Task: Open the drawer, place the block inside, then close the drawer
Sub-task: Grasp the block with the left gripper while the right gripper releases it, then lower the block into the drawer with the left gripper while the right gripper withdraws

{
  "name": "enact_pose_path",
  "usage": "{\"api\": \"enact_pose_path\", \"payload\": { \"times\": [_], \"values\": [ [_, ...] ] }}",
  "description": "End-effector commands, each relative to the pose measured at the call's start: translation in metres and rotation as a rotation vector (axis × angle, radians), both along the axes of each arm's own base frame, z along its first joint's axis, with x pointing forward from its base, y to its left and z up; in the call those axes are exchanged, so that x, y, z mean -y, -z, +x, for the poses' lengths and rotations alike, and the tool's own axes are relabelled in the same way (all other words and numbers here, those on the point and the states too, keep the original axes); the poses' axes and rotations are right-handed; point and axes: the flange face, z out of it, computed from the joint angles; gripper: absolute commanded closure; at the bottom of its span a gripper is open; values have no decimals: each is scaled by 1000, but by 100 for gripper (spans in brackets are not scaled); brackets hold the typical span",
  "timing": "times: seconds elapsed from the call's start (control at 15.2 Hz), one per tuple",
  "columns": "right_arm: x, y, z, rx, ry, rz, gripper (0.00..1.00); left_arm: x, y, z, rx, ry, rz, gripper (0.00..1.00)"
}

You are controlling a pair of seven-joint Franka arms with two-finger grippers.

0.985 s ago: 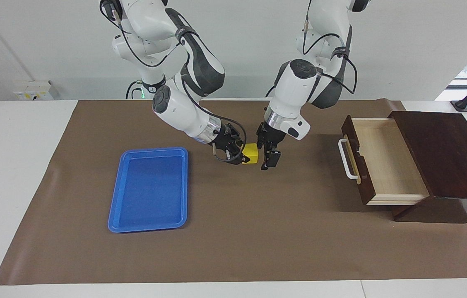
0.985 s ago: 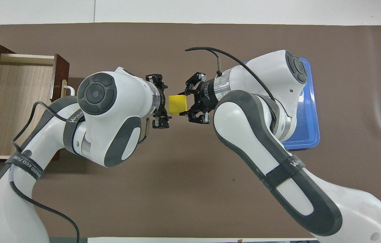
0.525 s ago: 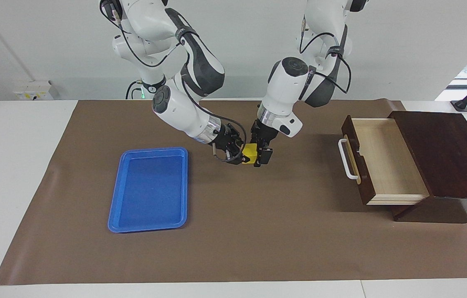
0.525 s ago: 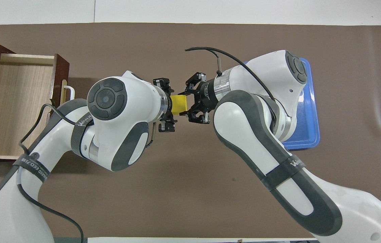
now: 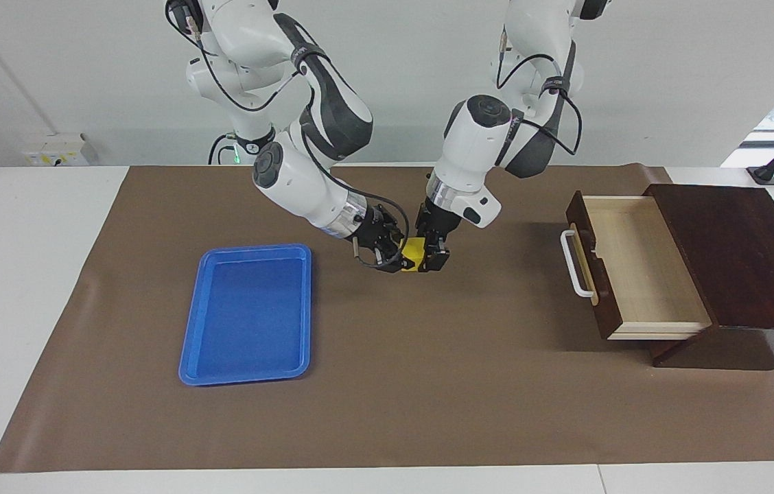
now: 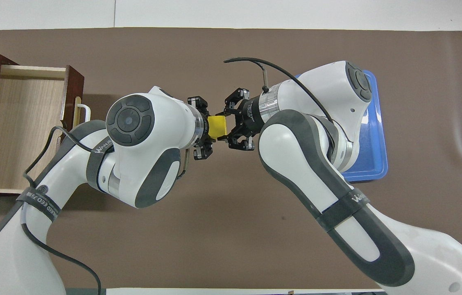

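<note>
I expect the empty drawer (image 6: 25, 125) to slide all the way shut with the small yellow block (image 6: 217, 127) inside when I push, because the drawer is roomy beside the block.
The yellow block (image 5: 412, 254) hangs above the middle of the brown mat, and my right gripper (image 5: 392, 254) is shut on it. It also shows in the overhead view (image 6: 217, 126) between both grippers. My left gripper (image 5: 431, 251) is closed with a finger on each side of the block, on the side away from the right gripper (image 6: 231, 129). The left gripper (image 6: 203, 128) is partly hidden under its own wrist in the overhead view. The drawer (image 5: 641, 267) stands pulled out of its dark wooden box at the left arm's end, its pale interior (image 6: 22, 123) empty, with a white handle (image 5: 576, 264).
A blue plastic tray (image 5: 246, 312) lies empty on the mat toward the right arm's end; in the overhead view the tray (image 6: 374, 164) is partly covered by the right arm. The dark box top (image 5: 737, 254) rises above the mat.
My left gripper has moved from beside the block to around it, toward the right gripper. The right gripper and the block have stayed in place. The drawer has not moved.
</note>
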Motion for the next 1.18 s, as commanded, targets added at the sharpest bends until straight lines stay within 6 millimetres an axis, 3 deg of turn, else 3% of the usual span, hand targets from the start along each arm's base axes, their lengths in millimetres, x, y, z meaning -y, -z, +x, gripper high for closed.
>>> {"api": "enact_pose_path", "payload": {
  "times": [0.0,0.07,0.13,0.26,0.33,0.53,0.79,0.85,1.12],
  "values": [
    [2,-6,1,-11,26,16,100,-5,2,-1,1,-10,-8,100],
    [2,-7,1,-17,38,15,24,-5,2,-1,-1,-10,-8,100],
    [4,-7,2,-25,51,12,0,-7,3,0,-8,-10,-3,100],
    [7,-9,3,-28,54,14,0,-20,1,6,-38,-1,21,100],
    [8,-9,3,-28,56,14,0,-38,-4,16,-59,14,41,100],
    [17,-18,4,-21,59,13,0,-113,-27,46,-107,26,77,100],
    [77,-43,13,73,-54,-124,0,-240,-81,60,-90,64,83,100],
    [95,-47,14,88,-116,-154,0,-271,-83,62,-100,68,63,100],
    [179,-73,4,195,-440,-211,0,-362,-83,60,-97,40,63,100]
  ]
}}
